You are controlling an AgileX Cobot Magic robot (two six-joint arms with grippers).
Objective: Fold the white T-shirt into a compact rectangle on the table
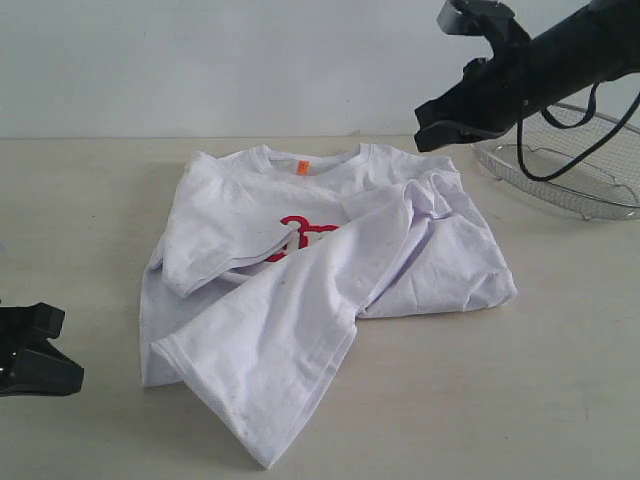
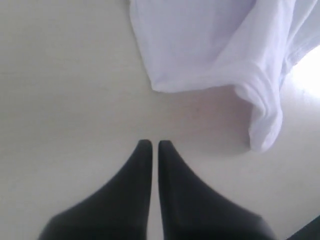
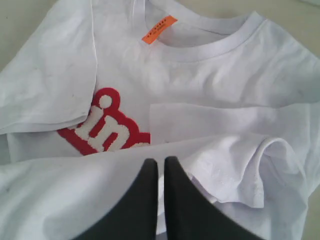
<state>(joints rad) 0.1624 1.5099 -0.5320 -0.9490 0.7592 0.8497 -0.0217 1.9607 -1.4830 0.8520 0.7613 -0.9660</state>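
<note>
I should take the flap's corner point(image 1: 172, 350) with my left gripper and bring it toward the T-shirt's neck, because the flap slants out point(image 1: 254, 424) past the T-shirt's hem, far from my right gripper.
The white T-shirt point(image 1: 330, 270) lies partly folded in the middle of the table point(image 1: 520, 400), neck toward the wall. Its orange neck tag point(image 3: 159, 29) and part of the red lettering point(image 3: 102, 127) show. One sleeve is turned in over the chest, and a long flap of the other side lies slantwise across the front. My right gripper point(image 1: 428, 134) hangs in the air over the shirt's far right shoulder; its fingertips point(image 3: 160, 161) are shut with no cloth between them. My left gripper point(image 1: 62, 368) is low at the table's near left, shut and empty point(image 2: 151, 143), a short way from a shirt corner point(image 2: 200, 55).
A round wire-mesh basket point(image 1: 565, 165) stands at the back right, beneath the right arm and its dangling cable. A light grey wall point(image 1: 200, 60) bounds the table's far edge. Bare tabletop surrounds the shirt on the left, front and right.
</note>
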